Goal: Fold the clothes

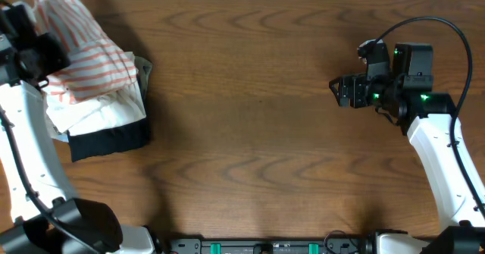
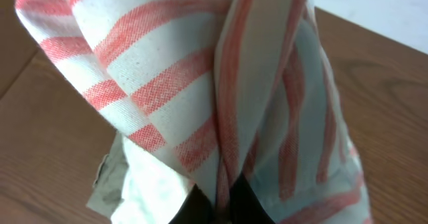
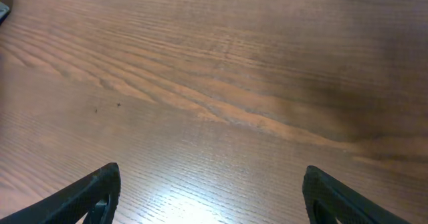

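Note:
The striped shirt (image 1: 95, 70) is draped over the pile of garments (image 1: 110, 127), so the robot's left gripper goes on laying the pinched fold down and lets go of it at the pile.
The clothes, a white shirt with salmon stripes (image 1: 85, 51), hang bunched at the far left of the table, draped over a pile of other garments. My left gripper (image 1: 44, 60) is shut on a fold of that shirt. In the left wrist view the striped shirt (image 2: 174, 83) fills the frame, and a pinched ridge of it runs down between the dark fingertips of the left gripper (image 2: 222, 209). My right gripper (image 1: 334, 88) hovers open over bare wood on the right, far from the shirt. In the right wrist view the right gripper (image 3: 210, 197) holds nothing between its fingers (image 3: 100, 190).
Under the striped shirt lies a plain white garment (image 1: 92, 114) on a folded black one (image 1: 112, 142), with a greyish-beige edge (image 1: 141, 73) showing. The brown wooden table (image 1: 250, 133) stretches between the two arms. A white wall edge (image 2: 381, 10) borders the table's far side.

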Controlling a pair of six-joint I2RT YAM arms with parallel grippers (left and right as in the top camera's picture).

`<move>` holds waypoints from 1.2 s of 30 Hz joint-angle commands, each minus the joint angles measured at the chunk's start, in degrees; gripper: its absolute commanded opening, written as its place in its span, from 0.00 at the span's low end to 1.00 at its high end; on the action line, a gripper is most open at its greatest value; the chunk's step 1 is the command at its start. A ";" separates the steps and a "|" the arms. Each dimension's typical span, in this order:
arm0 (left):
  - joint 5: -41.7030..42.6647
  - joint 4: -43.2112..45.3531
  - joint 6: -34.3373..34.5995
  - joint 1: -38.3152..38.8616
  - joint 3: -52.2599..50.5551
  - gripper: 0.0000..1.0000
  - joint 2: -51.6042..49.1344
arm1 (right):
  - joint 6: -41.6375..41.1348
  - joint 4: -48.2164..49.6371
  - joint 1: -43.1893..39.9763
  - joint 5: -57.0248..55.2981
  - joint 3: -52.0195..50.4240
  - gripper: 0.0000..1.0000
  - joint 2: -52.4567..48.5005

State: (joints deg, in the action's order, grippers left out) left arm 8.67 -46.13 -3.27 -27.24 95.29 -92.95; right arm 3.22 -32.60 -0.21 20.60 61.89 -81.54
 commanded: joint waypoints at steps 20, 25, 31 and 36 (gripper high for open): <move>-8.26 -1.62 -0.57 -8.26 1.97 0.64 -6.16 | 0.72 -1.11 -0.26 0.35 0.52 0.86 0.74; -10.56 -0.11 -0.44 -8.46 1.99 0.82 -2.21 | 0.72 -1.09 -0.26 -1.31 0.52 0.86 0.74; 3.17 7.15 2.34 -7.54 1.99 0.86 3.37 | 0.72 -1.09 -0.26 -1.79 0.52 0.87 0.74; 10.40 12.68 12.13 -7.41 1.97 0.56 2.16 | 0.72 -1.07 -0.26 -1.77 0.52 0.87 0.74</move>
State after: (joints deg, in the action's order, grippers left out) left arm 11.84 -35.03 0.89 -34.89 96.36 -89.41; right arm 3.22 -33.61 -0.21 19.25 61.89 -81.54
